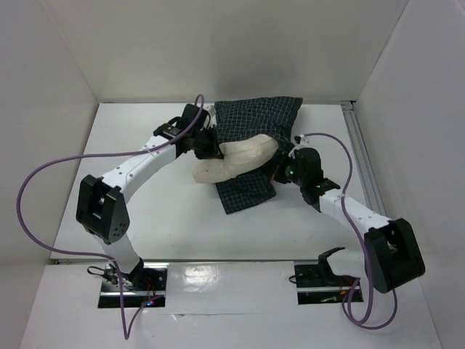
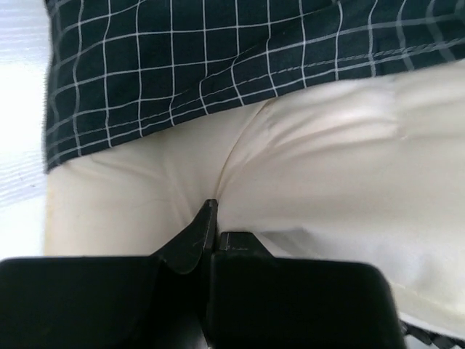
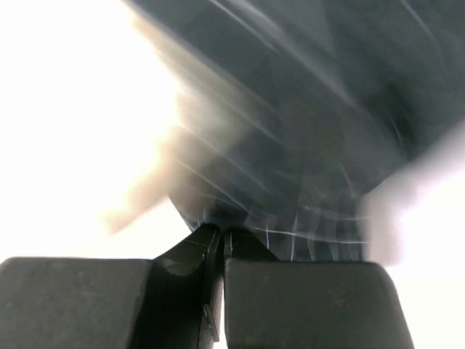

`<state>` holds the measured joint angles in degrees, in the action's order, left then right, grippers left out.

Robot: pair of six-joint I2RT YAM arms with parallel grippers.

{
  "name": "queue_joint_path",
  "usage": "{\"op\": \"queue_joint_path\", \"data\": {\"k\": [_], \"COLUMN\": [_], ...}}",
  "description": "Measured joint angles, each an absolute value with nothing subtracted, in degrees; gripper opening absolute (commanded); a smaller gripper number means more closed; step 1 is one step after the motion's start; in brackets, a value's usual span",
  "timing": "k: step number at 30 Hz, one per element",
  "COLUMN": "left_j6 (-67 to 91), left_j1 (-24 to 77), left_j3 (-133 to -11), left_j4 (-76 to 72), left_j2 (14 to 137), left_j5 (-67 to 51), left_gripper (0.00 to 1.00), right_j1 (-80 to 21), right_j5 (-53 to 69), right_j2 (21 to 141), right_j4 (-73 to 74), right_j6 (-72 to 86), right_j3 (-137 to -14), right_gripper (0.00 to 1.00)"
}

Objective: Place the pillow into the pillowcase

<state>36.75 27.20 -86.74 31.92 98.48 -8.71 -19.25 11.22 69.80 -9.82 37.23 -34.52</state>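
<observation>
I can see that the pillow's held end sticks out past the side of the pillowcase's lower flap, so I should use my left gripper to swing the pillow toward the front, along that flap.
The cream pillow lies across the middle of the table, its right part inside the dark checked pillowcase. My left gripper is shut on the pillow's left end; in the left wrist view the gripper pinches a fold of the pillow just below the pillowcase's hem. My right gripper is shut on the pillowcase's edge at the pillow's right side; in the right wrist view the gripper pinches the blurred checked cloth.
White walls close in the table on the left, back and right. A metal rail runs along the right edge. Purple cables loop from both arms. The pillowcase's lower flap spreads toward the table's front.
</observation>
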Motion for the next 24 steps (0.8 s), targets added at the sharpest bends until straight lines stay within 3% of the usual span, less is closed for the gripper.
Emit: {"op": "queue_joint_path", "data": {"k": [7, 12, 19, 24], "left_j6": [38.26, 41.01, 43.97, 44.12], "left_j1": [33.63, 41.95, 52.86, 51.42], "left_j3": [-85.49, -86.3, -94.96, -94.7], "left_j4": [38.3, 45.74, 50.57, 47.22], "left_j2": [89.1, 83.99, 88.58, 91.72], "left_j5": [6.63, 14.15, 13.13, 7.62], "left_gripper": [0.0, 0.0, 0.0, 0.0], "right_j1": [-28.75, -29.85, -29.63, -26.28], "right_j5": [14.74, 19.44, 24.77, 24.73], "right_j2": [80.73, 85.25, 84.84, 81.89], "right_j4": [-10.15, -13.37, -13.5, -11.31], "right_j6": [34.98, 34.59, 33.06, 31.81], "right_j3": [-51.51, -57.45, -55.68, -48.14], "right_gripper": [0.0, 0.0, 0.0, 0.0]}}
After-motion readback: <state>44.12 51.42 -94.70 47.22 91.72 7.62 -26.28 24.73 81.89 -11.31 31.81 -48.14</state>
